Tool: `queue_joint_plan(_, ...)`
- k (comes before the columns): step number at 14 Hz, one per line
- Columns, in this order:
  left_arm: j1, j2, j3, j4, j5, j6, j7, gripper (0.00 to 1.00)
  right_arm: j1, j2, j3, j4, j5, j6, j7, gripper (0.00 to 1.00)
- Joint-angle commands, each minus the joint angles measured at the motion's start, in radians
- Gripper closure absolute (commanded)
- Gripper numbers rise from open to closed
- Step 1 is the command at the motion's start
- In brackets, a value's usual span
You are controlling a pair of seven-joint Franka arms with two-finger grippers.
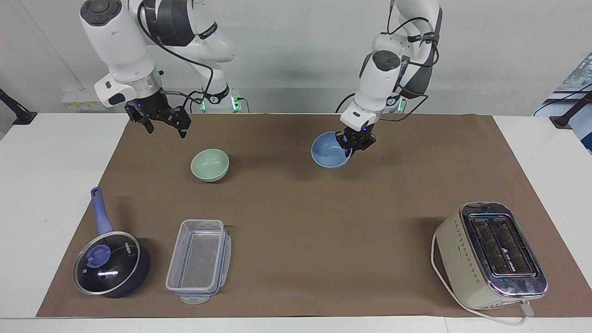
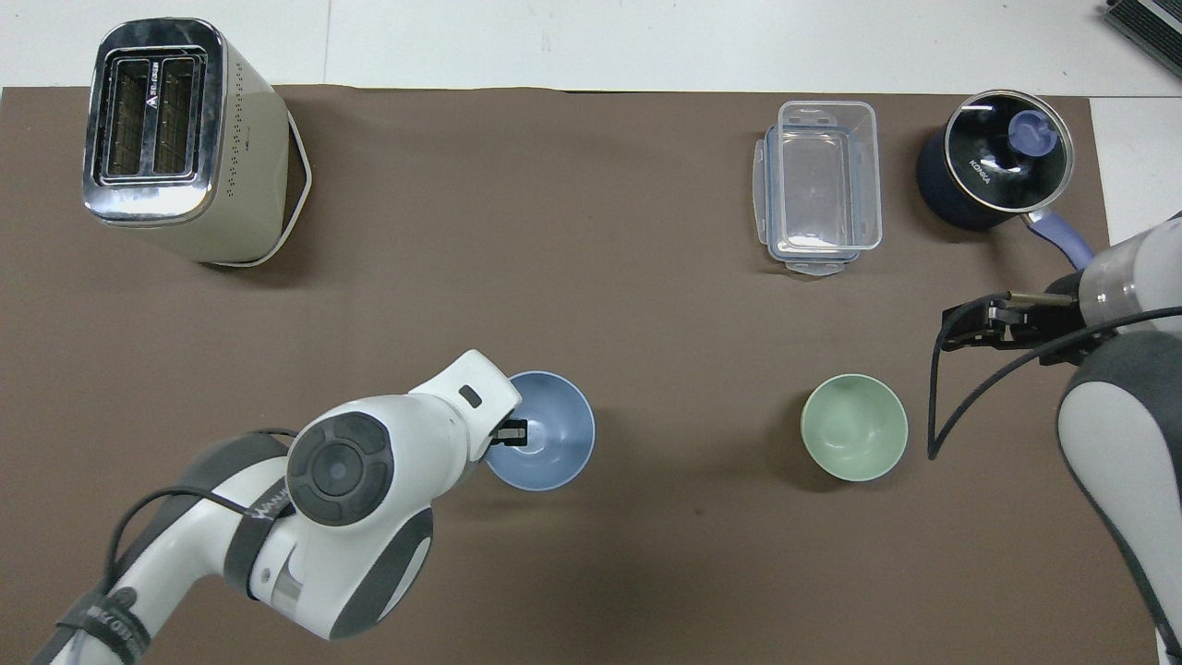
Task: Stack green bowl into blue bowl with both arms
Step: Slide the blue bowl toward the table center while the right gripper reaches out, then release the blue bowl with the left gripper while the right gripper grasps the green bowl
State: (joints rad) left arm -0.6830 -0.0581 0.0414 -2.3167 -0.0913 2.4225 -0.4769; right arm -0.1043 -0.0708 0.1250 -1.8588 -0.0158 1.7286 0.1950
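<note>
The blue bowl's rim [image 2: 593,430] looks just as wide as the rim of the green bowl [image 2: 854,428]. The green bowl will therefore hide it from above when I stack them.
The green bowl [image 1: 210,164] stands upright and empty on the brown mat toward the right arm's end; it also shows in the overhead view [image 2: 854,427]. My left gripper [image 1: 352,143] is shut on the rim of the blue bowl [image 1: 328,151] and holds it just above the middle of the mat; the overhead view shows the gripper [image 2: 511,430] at the rim of the blue bowl [image 2: 547,436]. My right gripper [image 1: 165,126] is open and empty in the air, over the mat beside the green bowl; it also shows in the overhead view [image 2: 965,331].
A cream toaster [image 1: 490,252] [image 2: 175,139] stands far from the robots at the left arm's end. A clear plastic container [image 1: 199,260] [image 2: 820,185] and a dark-blue lidded saucepan [image 1: 111,263] [image 2: 993,171] stand far from the robots at the right arm's end.
</note>
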Motion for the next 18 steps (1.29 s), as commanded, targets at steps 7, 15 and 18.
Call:
queue_joint_plan(7,-0.061,0.090,0.022,-0.058,-0.013,0.161,0.011,0.00,-0.052,-0.043,0.002,-0.229,0.007,0.130,-0.092,0.00)
queue_joint_plan(15,0.071,0.098,0.028,0.072,0.001,-0.011,0.033,0.00,-0.044,-0.034,0.002,-0.407,0.016,0.316,-0.132,0.00)
queue_joint_plan(18,0.167,0.096,0.026,0.147,0.002,-0.084,0.089,0.00,-0.048,-0.012,0.002,-0.486,0.016,0.434,-0.141,0.00)
